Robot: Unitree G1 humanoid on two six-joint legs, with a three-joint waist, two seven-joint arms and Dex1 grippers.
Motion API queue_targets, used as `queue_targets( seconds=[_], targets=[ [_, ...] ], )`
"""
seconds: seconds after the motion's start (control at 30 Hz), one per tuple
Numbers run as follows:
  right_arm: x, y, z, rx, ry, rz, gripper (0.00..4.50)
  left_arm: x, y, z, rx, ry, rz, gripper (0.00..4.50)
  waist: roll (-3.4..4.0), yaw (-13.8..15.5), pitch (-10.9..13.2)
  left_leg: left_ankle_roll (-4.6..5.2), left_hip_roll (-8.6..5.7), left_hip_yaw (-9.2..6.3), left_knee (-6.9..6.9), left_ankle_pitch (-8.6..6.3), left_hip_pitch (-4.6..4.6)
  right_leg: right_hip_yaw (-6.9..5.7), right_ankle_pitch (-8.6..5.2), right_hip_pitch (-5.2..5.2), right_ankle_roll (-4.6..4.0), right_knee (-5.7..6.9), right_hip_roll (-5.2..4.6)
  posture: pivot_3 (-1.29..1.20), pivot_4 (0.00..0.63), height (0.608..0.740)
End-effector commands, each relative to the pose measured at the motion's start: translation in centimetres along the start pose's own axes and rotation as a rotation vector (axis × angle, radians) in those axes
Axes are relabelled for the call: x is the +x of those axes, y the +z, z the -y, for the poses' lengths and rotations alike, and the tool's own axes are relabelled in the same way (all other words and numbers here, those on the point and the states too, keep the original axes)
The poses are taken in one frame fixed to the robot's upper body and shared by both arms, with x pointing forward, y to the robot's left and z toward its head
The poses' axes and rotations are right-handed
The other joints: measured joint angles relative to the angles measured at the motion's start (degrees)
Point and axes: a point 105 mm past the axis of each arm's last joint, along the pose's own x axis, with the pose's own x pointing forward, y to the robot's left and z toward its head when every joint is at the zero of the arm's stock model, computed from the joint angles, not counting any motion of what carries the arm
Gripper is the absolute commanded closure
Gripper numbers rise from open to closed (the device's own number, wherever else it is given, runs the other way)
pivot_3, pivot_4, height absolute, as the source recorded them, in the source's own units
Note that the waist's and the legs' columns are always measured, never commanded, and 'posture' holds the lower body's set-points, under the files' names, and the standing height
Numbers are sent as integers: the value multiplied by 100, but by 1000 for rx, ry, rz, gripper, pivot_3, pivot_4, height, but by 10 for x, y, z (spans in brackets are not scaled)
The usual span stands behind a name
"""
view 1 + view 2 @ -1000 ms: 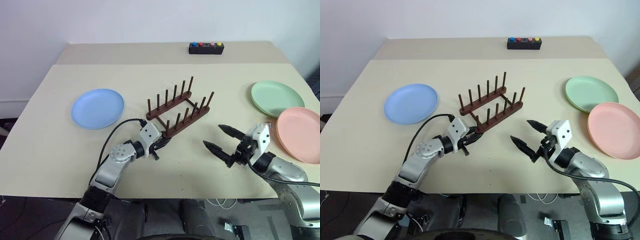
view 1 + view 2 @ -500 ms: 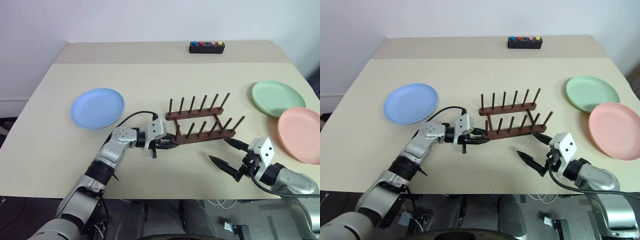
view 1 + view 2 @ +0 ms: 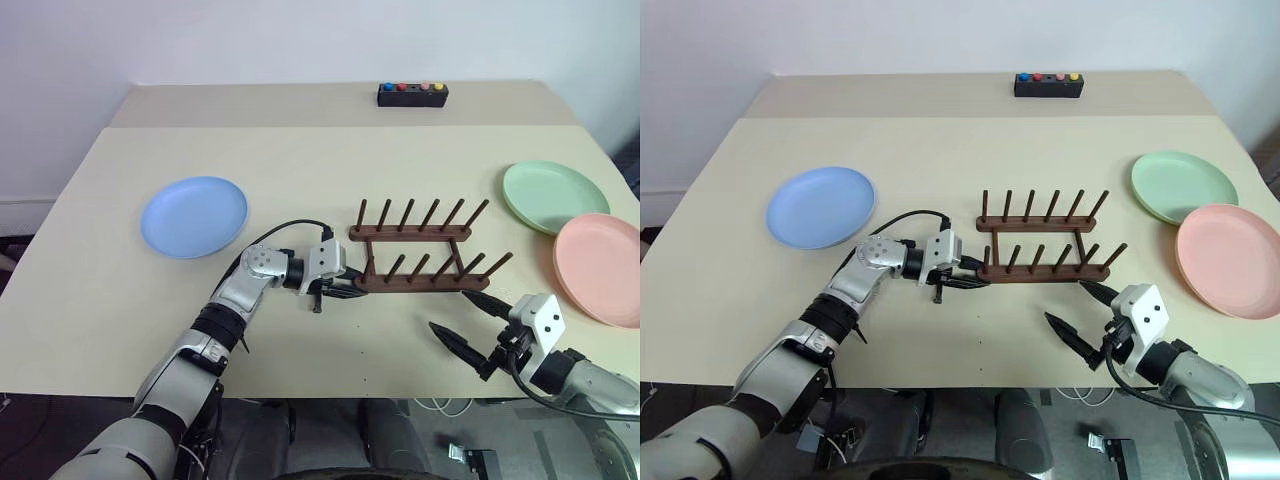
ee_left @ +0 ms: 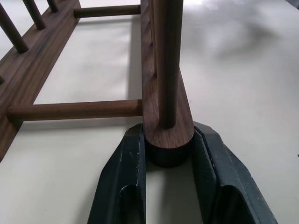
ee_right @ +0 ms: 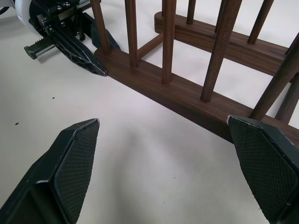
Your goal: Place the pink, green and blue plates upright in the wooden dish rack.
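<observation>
The robot's left gripper is clamped on the near rail's end (image 3: 363, 284), so it should open, close against the rail's front side (image 3: 388, 290) and push the rack back together with the right gripper.
The wooden dish rack (image 3: 410, 233) stands mid-table, its two rails running left to right, with no plates in it. My left gripper (image 3: 345, 290) is shut on the left end of the near rail (image 4: 167, 140), one finger on each side. My right gripper (image 3: 450, 310) stands wide open with nothing in it, just in front of the rack's right end. The blue plate (image 3: 194, 216) lies flat at the left. At the right the green plate (image 3: 553, 196) lies flat, and the pink plate (image 3: 600, 268) lies in front of it, overlapping its near edge.
A small black box with coloured buttons (image 3: 411, 94) sits at the back of the table. The table's front edge (image 3: 330, 392) runs close below both grippers.
The rack has swung from a diagonal to lie left to right and has shifted right, my left gripper staying on its end. My right gripper has drawn back toward the front right.
</observation>
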Motion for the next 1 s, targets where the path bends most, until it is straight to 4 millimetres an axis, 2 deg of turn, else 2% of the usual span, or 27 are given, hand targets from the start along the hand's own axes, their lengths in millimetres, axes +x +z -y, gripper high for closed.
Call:
queue_targets(
  seconds=[0.03, 0.13, 0.2, 0.23, 0.3, 0.33, 0.53, 0.57, 0.77, 0.9, 1.0],
  targets=[
    [-2, 14, -2, -46, 2, 40, 0, -1, 1, -1, -1, 2, -6, 1758, 0, 0, 0, 0, 0, 0, 0, 0, 0, 0, 0, 0, 0, 0, 0, 0, 150, 740],
    [-4, 12, 2, -47, -10, 27, 0, -6, 0, -5, -3, 50, -3, 220, 0, 0, 0, 0, 0, 0, 0, 0, 0, 0, 0, 0, 0, 0, 0, 0, 150, 740],
    [-7, 11, 6, -43, -31, 15, 0, -12, -1, -7, -25, 88, 0, 48, 0, -6, 0, 0, 0, 0, 0, 0, 0, 0, 0, 0, 0, 0, 0, 0, 150, 740],
    [-9, 10, 9, -45, -44, 8, 260, -17, -2, -8, -41, 110, 8, 12, 1, -12, 0, 0, 0, 0, -2, 0, 1, 0, 0, 0, 0, 0, 0, 0, 150, 740],
    [-11, 6, 14, -37, -71, -19, 909, -24, -1, -6, -65, 141, 27, 648, 1, -26, -1, 0, 1, 0, -4, 0, 2, 1, 0, -1, 0, 2, 0, 0, 150, 740],
    [-11, 4, 17, -40, -82, -30, 1399, -26, 0, -4, -70, 145, 34, 1040, 1, -20, -1, 0, 1, 0, -4, 0, 4, 1, 0, -1, 0, 4, 0, 0, 150, 740],
    [-16, -13, 32, -64, -157, -124, 4471, -32, 4, 26, -107, 92, 53, 4060, 5, 8, -2, 0, 1, 1, -3, 0, 4, 2, 0, 0, -1, 5, -1, 0, 150, 740],
    [-17, -16, 36, -71, -170, -144, 4500, -29, 5, 31, -106, 79, 48, 4473, 6, 16, -2, 0, 1, 0, 0, 0, 3, 1, 0, 0, -2, 5, -1, 0, 150, 740],
    [-22, -26, 58, -127, -255, -227, 4500, -7, 3, 47, -77, 37, -3, 4473, 6, 11, -3, 0, 0, 1, 3, 0, 5, 2, 0, 4, -2, 4, -1, 0, 150, 740],
    [-20, -27, 65, -160, -270, -242, 4500, 5, 5, 45, -79, 60, -1, 4473, 6, 8, -3, 0, 0, 1, 1, 0, 6, 2, -1, 4, -2, 4, -1, 0, 150, 740],
    [-16, -28, 72, -190, -301, -245, 4500, 11, 3, 36, -55, 125, -19, 4473, 5, 13, -3, 0, 0, 1, 4, 0, 8, 2, 0, 8, -1, 3, -1, 0, 150, 740]
  ],
)
